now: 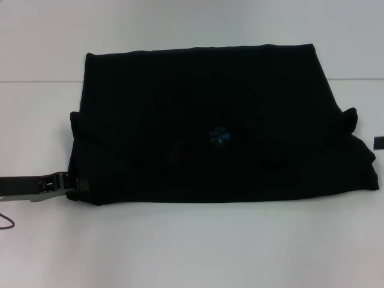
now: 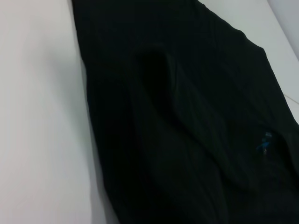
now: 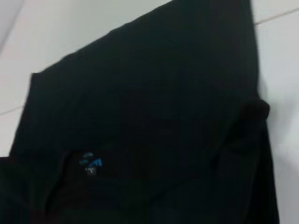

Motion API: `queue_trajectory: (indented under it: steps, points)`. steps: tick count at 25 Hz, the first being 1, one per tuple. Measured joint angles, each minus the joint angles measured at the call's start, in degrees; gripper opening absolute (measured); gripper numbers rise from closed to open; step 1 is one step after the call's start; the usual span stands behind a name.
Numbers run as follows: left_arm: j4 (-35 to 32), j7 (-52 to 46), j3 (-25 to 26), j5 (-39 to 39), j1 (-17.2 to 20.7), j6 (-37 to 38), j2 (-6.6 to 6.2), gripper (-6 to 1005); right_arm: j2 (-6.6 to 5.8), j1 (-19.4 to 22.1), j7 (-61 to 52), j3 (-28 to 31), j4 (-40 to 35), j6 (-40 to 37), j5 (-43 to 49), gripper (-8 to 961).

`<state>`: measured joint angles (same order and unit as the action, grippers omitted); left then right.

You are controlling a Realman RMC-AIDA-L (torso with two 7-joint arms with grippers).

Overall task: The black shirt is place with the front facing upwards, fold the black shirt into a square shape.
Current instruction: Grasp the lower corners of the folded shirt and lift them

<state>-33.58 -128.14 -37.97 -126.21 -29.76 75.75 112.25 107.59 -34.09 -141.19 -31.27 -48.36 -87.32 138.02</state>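
Observation:
My right gripper should take the free near corner (image 1: pixel 367 176) before both grippers pull the shirt closer, because my left gripper meets only one near corner of the black shirt (image 1: pixel 85 197).
The black shirt (image 1: pixel 204 120) lies on the white table, folded into a wide rectangle, with its small blue neck label (image 1: pixel 219 135) showing near the middle. The sleeve folds bulge at both sides. My left gripper (image 1: pixel 67 185) lies low on the table, right at the shirt's near left corner and touching its edge. The left wrist view shows the black shirt (image 2: pixel 187 116) with a curved fold and the label (image 2: pixel 265 142). The right wrist view looks down on the shirt (image 3: pixel 154 116) and the label (image 3: pixel 90 162). Only a small dark piece of my right gripper (image 1: pixel 378 142) shows at the right edge.
The white table (image 1: pixel 192 246) runs all around the shirt, with a seam line (image 1: pixel 36 81) across its far part. A thin dark cable (image 1: pixel 7 222) lies near the left edge by my left arm.

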Motion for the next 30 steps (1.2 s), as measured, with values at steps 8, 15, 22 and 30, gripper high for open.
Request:
queue_trajectory:
  steps: [8, 15, 22, 30]
  points:
    - [0.2, 0.0, -0.2, 0.0, 0.0, 0.1, -0.02, 33, 1.36, -5.7, -3.1, -2.6, 2.1, 2.3, 11.1, 900]
    - [0.3, 0.0, -0.3, 0.0, -0.1, 0.2, 0.00, 33, 1.41, -6.5, -3.2, -7.3, 6.5, 8.3, 12.5, 873]
    - [0.4, 0.0, -0.3, 0.0, -0.4, 0.2, 0.06, 33, 1.51, -6.6, -2.5, -7.8, 7.6, 11.4, 12.5, 845]
    - [0.3, 0.0, -0.2, 0.0, -0.4, 0.2, 0.16, 32, 3.16, -7.2, -1.1, -8.0, 9.1, 13.5, 12.4, 813]
